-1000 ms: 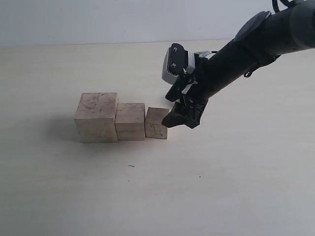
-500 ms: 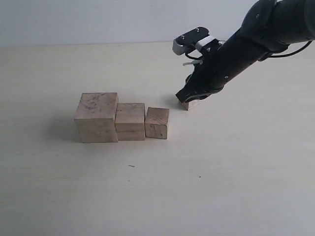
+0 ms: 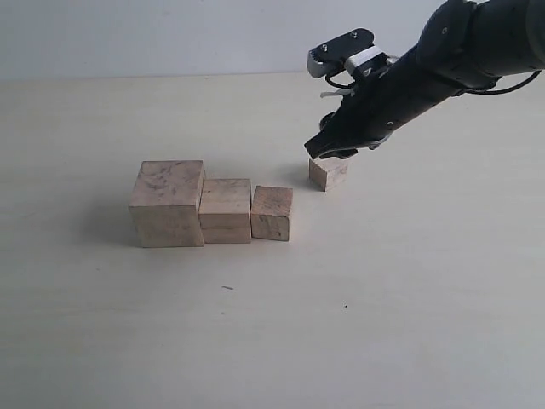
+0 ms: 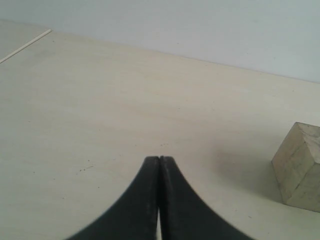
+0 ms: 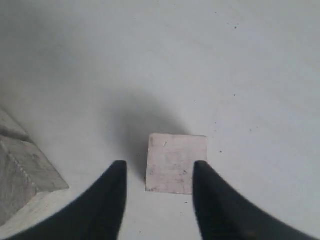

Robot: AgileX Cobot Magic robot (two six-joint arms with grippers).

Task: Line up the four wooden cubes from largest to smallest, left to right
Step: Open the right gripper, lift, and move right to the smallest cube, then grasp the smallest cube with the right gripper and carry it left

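Note:
A finger of the robot's right gripper hangs over the smallest cube's edge (image 5: 204, 148), so that gripper should open wider and straddle the cube (image 5: 172, 165) before it takes the cube to the row's end.
Three wooden cubes stand touching in a row on the table: the largest (image 3: 167, 204) at the left, the second (image 3: 226, 210) beside it, the third (image 3: 272, 213) at the right end. The smallest cube (image 3: 328, 172) (image 5: 175, 162) sits apart, behind and to the right of the row. My right gripper (image 3: 330, 151) (image 5: 159, 170) hovers open just above it, its fingers apart and not touching it. My left gripper (image 4: 159, 161) is shut on nothing, well above bare table, with one cube (image 4: 300, 167) off to its side.
The table (image 3: 383, 298) is a pale wood surface meeting a light wall at the back. The right arm (image 3: 443, 64) reaches in from the upper right. A corner of the cube row (image 5: 22, 172) shows in the right wrist view.
The right gripper moved from beside the third cube back and to the right, and has now come over the smallest cube, open, to pick it up.

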